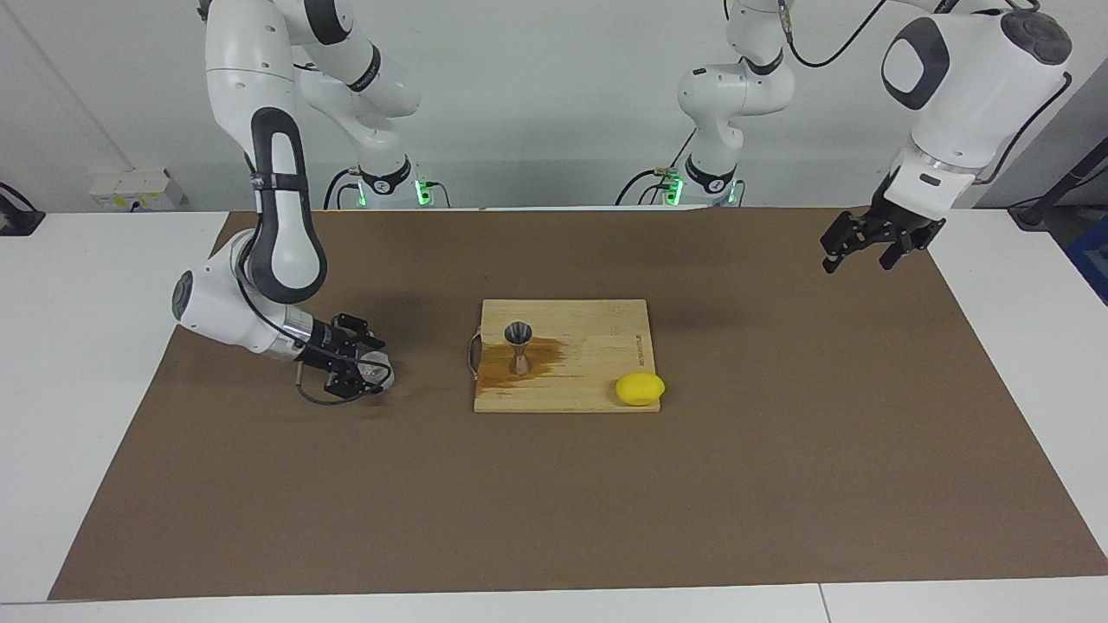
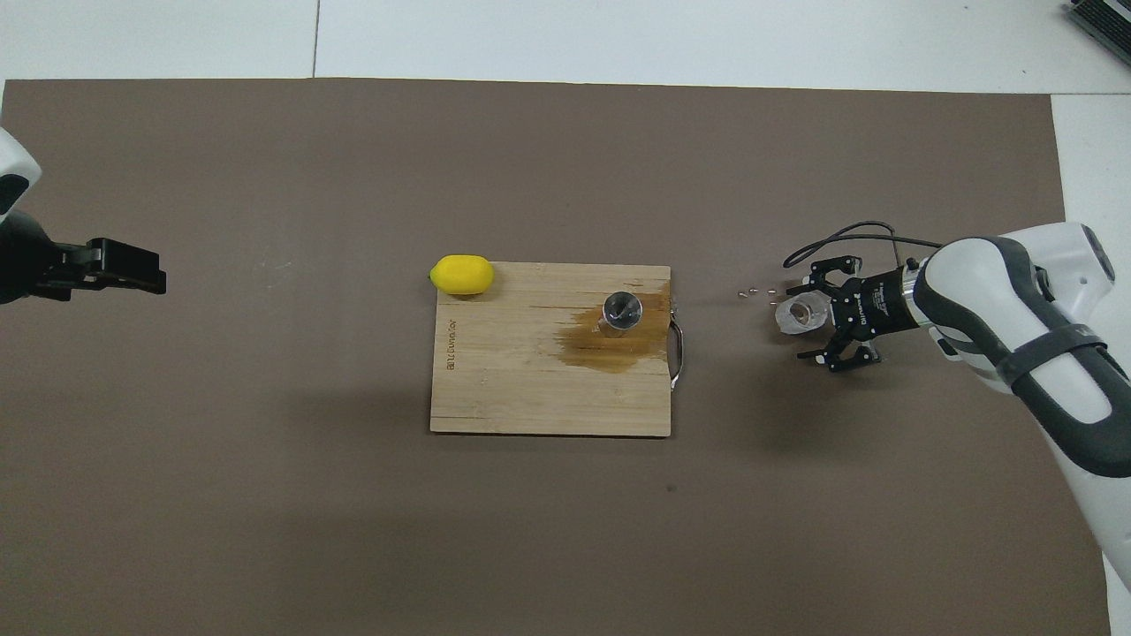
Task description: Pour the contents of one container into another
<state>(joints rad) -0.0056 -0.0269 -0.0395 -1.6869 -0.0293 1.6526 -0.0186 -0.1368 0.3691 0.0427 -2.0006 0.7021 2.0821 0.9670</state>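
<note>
Tiny drops (image 2: 749, 291) are on the brown mat next to the clear cup (image 2: 802, 314), so I should expect more hidden specks around the cup when I pick it up.
The clear cup (image 1: 378, 371) (image 2: 802, 311) stands on the brown mat toward the right arm's end of the table, with something brownish inside it. My right gripper (image 1: 372, 369) (image 2: 798, 323) is low at the mat, open, one finger on each side of the cup. Whether the fingers touch the cup I cannot tell. The metal jigger (image 1: 518, 345) (image 2: 622, 311) stands upright on the wooden cutting board (image 1: 597, 342) (image 2: 530, 389), on a brown wet stain. My left gripper (image 1: 857, 262) (image 2: 132, 269) hangs open and empty high over the mat at the left arm's end.
A yellow lemon (image 1: 640, 388) (image 2: 461, 274) lies at the board's corner toward the left arm's end. A few tiny drops (image 2: 756, 290) lie on the mat between the cup and the board's metal handle (image 2: 679, 349).
</note>
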